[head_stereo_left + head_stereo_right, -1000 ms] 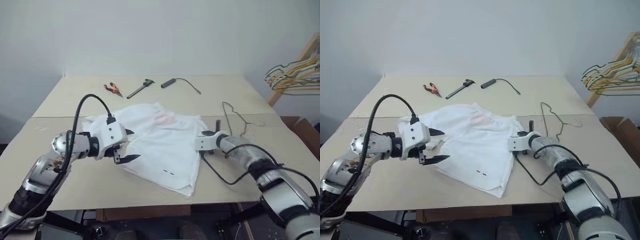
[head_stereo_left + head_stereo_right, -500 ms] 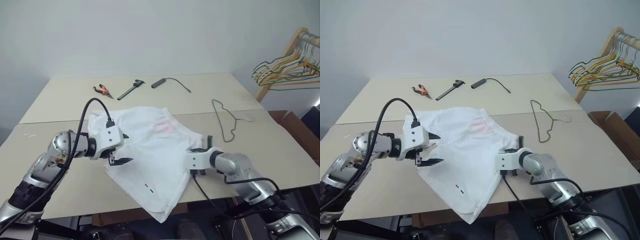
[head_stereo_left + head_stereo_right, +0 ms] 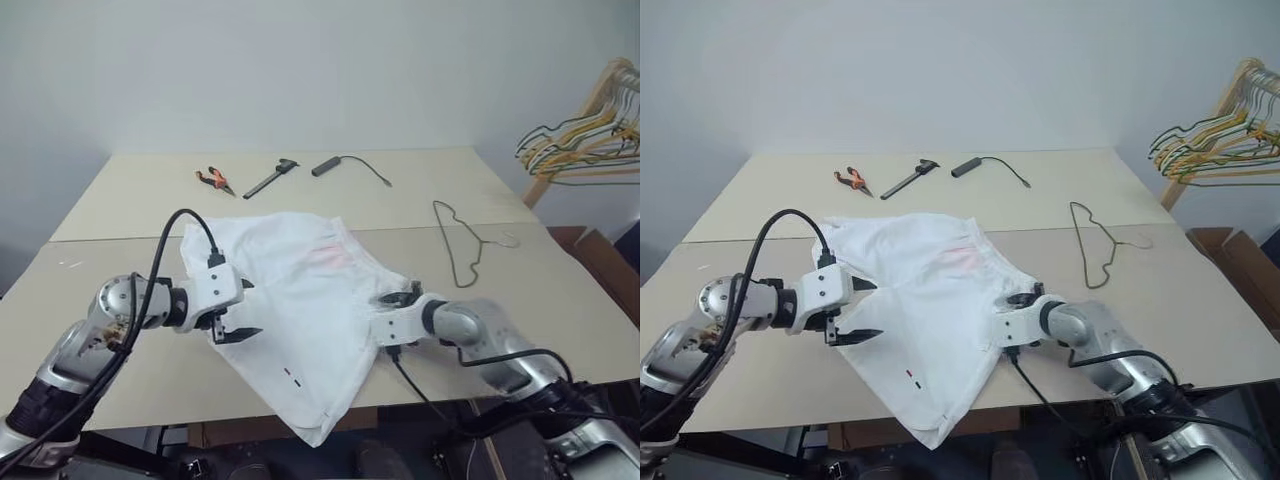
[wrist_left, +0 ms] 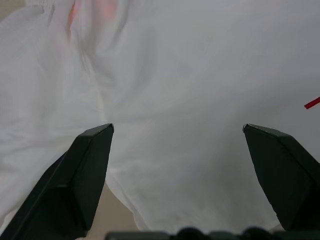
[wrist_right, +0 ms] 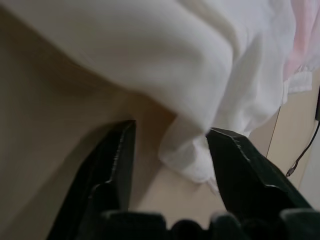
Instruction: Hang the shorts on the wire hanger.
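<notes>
The leg hem (image 3: 312,432) hangs limply over the front edge, so this leg (image 3: 300,352) will swing around and spread out flat when I pull the hem.
The white shorts (image 3: 300,295) lie spread on the table's middle, pink mark up, with one leg hem hanging over the front edge (image 3: 318,425). My left gripper (image 3: 250,310) hovers open over the shorts' left side, its fingers (image 4: 92,160) wide apart above the fabric. At the shorts' right edge my right gripper (image 3: 400,296) stands open, and a fold at the waistband's end (image 5: 187,160) lies loose between its fingers (image 5: 235,165). The thin dark wire hanger (image 3: 462,245) lies flat on the table, to the right of the shorts and apart from both grippers.
At the table's far side lie orange-handled pliers (image 3: 217,180), a dark caliper-like tool (image 3: 270,178) and a black stick with a cable (image 3: 332,165). A wooden rack with coloured hangers (image 3: 585,150) stands at the far right. A cardboard box (image 3: 600,255) sits beside the table.
The right gripper drew back toward the table's front with the shorts' edge, dragging one leg over the edge, and has now opened. The left gripper stayed open, almost still. The camera shifted.
</notes>
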Controlling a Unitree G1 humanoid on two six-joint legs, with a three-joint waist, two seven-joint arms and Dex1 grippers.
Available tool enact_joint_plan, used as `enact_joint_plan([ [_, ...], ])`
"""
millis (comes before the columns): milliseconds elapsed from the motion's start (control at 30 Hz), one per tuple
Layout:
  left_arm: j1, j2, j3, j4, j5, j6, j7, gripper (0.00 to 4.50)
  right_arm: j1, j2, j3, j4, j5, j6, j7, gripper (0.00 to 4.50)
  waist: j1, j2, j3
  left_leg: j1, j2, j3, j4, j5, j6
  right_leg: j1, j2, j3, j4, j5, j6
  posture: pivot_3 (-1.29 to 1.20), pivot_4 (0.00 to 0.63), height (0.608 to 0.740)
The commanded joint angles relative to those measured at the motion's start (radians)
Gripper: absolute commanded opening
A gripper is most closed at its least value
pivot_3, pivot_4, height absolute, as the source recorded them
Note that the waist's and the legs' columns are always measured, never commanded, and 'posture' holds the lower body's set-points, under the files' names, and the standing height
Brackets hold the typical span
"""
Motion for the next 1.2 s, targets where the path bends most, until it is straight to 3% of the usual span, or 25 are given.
enact_joint_plan([
  [33, 0.003, 0.017, 0.043, -0.008, -0.030, 0.059, 0.000, 4.50, -0.001, -0.093, -0.073, -0.061, 0.107, -0.046, 0.112, 3.43, 0.003, 0.000, 0.000, 0.000, 0.000, 0.000, 0.000, 0.000, 0.000, 0.000, 0.000, 0.000, 0.000, 0.000, 0.000, -0.05, 0.000, 0.740],
  [233, -0.014, 0.051, 0.065, 0.039, -0.108, 0.264, -0.033, 4.50, -0.009, -0.153, -0.160, -0.065, 0.208, -0.062, 0.138, 3.43, -0.002, 0.000, 0.000, 0.001, 0.000, 0.000, 0.000, 0.000, 0.000, 0.000, 0.000, 0.000, 0.000, 0.000, 0.000, -0.06, 0.000, 0.740],
  [400, -0.091, 0.009, 0.093, 0.171, -0.202, 0.406, -0.045, 4.50, -0.007, -0.178, -0.203, -0.054, 0.237, -0.109, 0.129, 3.43, 0.004, 0.000, 0.000, 0.001, 0.000, 0.000, 0.000, 0.000, 0.000, 0.000, 0.000, 0.000, 0.000, 0.000, 0.000, -0.07, 0.000, 0.740],
  [633, -0.183, -0.006, -0.013, 0.311, -0.167, 0.434, -0.058, 4.50, -0.013, -0.171, -0.283, -0.085, 0.522, -0.222, 0.215, 3.43, 0.000, 0.000, 0.000, 0.000, 0.000, 0.000, 0.000, 0.000, 0.000, 0.000, 0.000, 0.000, 0.000, 0.000, 0.000, -0.08, 0.000, 0.740],
  [900, -0.301, -0.070, -0.150, 0.485, -0.097, 0.418, -0.087, 4.50, -0.039, -0.184, -0.353, -0.142, 0.917, -0.034, 0.405, 3.43, 0.000, 0.000, 0.000, 0.001, 0.000, 0.000, 0.000, 0.000, 0.000, 0.001, 0.000, 0.000, 0.000, 0.000, 0.000, -0.10, 0.000, 0.740],
  [1100, -0.334, -0.112, -0.206, 0.571, -0.053, 0.408, -0.111, 4.50, -0.061, -0.174, -0.359, -0.144, 0.941, 0.005, 0.431, 3.43, 0.004, 0.001, -0.001, 0.002, 0.000, 0.000, 0.001, 0.000, 0.001, 0.003, 0.000, 0.000, 0.001, 0.000, 0.000, -0.10, 0.000, 0.740],
  [1200, -0.332, -0.113, -0.199, 0.568, -0.065, 0.424, -0.134, 3.90, -0.061, -0.173, -0.362, -0.149, 0.942, 0.012, 0.430, 3.47, 0.007, 0.001, -0.001, 0.002, 0.000, 0.000, 0.001, 0.000, 0.001, 0.002, 0.000, 0.000, 0.001, 0.000, 0.000, -0.10, 0.000, 0.740],
])
